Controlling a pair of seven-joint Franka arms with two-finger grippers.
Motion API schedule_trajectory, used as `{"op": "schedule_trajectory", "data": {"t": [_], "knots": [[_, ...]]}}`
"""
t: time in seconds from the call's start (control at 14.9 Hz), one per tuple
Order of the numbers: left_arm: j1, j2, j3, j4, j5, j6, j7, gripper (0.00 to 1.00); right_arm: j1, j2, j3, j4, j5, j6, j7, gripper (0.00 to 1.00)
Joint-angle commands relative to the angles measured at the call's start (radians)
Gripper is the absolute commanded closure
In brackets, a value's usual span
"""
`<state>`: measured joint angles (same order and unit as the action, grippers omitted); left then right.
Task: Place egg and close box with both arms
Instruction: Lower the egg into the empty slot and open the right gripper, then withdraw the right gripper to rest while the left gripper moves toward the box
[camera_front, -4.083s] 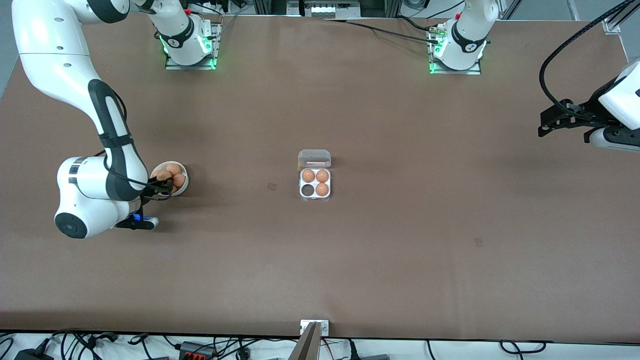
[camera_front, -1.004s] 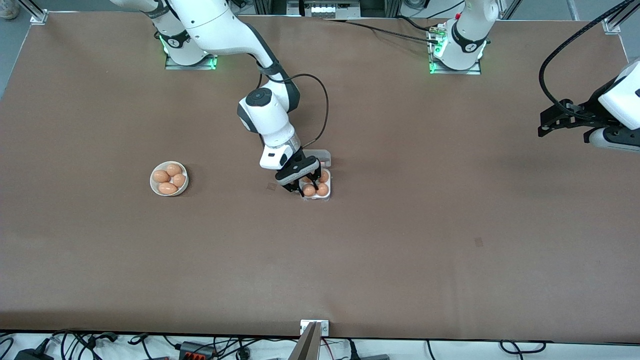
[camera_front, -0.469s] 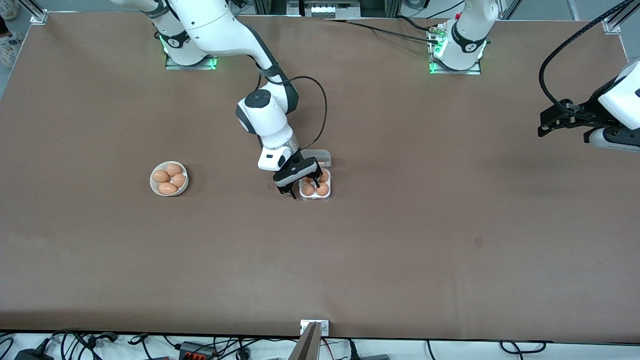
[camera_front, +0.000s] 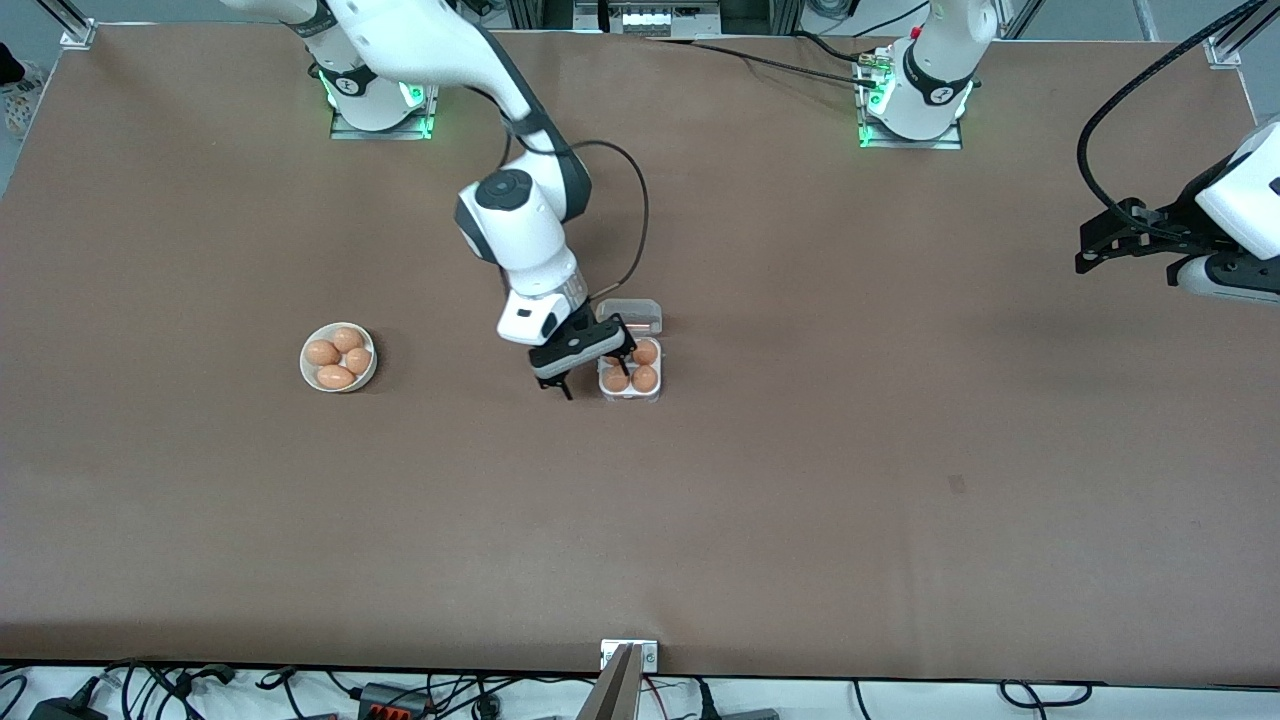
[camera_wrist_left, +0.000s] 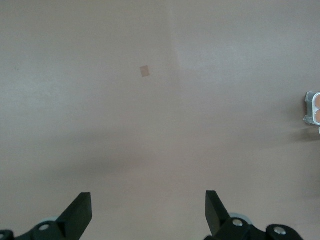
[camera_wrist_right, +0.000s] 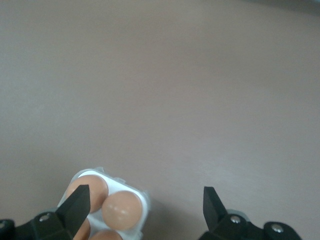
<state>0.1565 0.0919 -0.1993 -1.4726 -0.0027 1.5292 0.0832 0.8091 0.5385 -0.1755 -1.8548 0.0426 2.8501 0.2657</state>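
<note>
My right gripper is hanging over the full box (camera_front: 638, 370) in the lid's way. It should move back before my left gripper swings the clear lid (camera_front: 633, 314) closed.
The box (camera_front: 631, 397) sits mid-table with its clear lid (camera_front: 632, 313) lying open on the side toward the robots' bases. An orange-brown egg (camera_front: 616, 380) fills the tray cell nearest the front camera toward the right arm's end, with more eggs beside it. My right gripper (camera_front: 596, 372) hangs open just above the box's edge toward the right arm's end, holding nothing. In the right wrist view the right gripper (camera_wrist_right: 144, 206) has the box (camera_wrist_right: 142, 200) and an egg (camera_wrist_right: 121, 210) by one finger. My left gripper (camera_front: 1108, 240) waits open at the left arm's end, also open in its wrist view (camera_wrist_left: 148, 212).
A round white bowl (camera_front: 308, 372) with several more eggs stands toward the right arm's end of the table. A small tape mark (camera_front: 957, 484) lies nearer the front camera. A metal bracket (camera_front: 629, 654) sits at the table's front edge. The left wrist view catches the box (camera_wrist_left: 310, 107) at its border.
My right gripper has opened and let go of the egg, which now rests in the box. The gripper has risen and hangs at the box's edge toward the right arm's end. The left arm is still.
</note>
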Motion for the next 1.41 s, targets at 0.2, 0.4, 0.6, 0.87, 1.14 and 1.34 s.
{"op": "schedule_trajectory", "data": {"t": [0.2,0.4,0.6,0.87,1.14,1.34], "knots": [[0.000,0.015,-0.005,0.015,-0.003,-0.023,-0.005,0.00,-0.203,-0.334,0.008,-0.035,0.000,-0.427,-0.010,0.00],[-0.002,0.026,-0.005,0.020,-0.002,-0.052,-0.003,0.00,-0.361,-0.448,0.018,-0.027,0.006,-0.625,-0.010,0.00],[-0.003,0.046,-0.005,0.025,0.000,-0.052,0.000,0.00,-0.531,-0.511,0.022,0.060,0.003,-0.861,-0.013,0.00],[0.003,0.063,-0.003,0.026,0.001,-0.052,0.018,0.32,-0.810,-0.514,0.160,0.236,-0.018,-1.124,-0.006,0.00],[-0.008,0.065,-0.005,0.026,-0.002,-0.113,0.024,0.96,-0.851,-0.531,0.191,0.290,-0.103,-1.257,-0.011,0.00],[-0.018,0.065,-0.017,0.025,-0.005,-0.124,0.024,0.99,-0.860,-0.514,0.182,0.304,-0.035,-1.295,-0.002,0.00]]}}
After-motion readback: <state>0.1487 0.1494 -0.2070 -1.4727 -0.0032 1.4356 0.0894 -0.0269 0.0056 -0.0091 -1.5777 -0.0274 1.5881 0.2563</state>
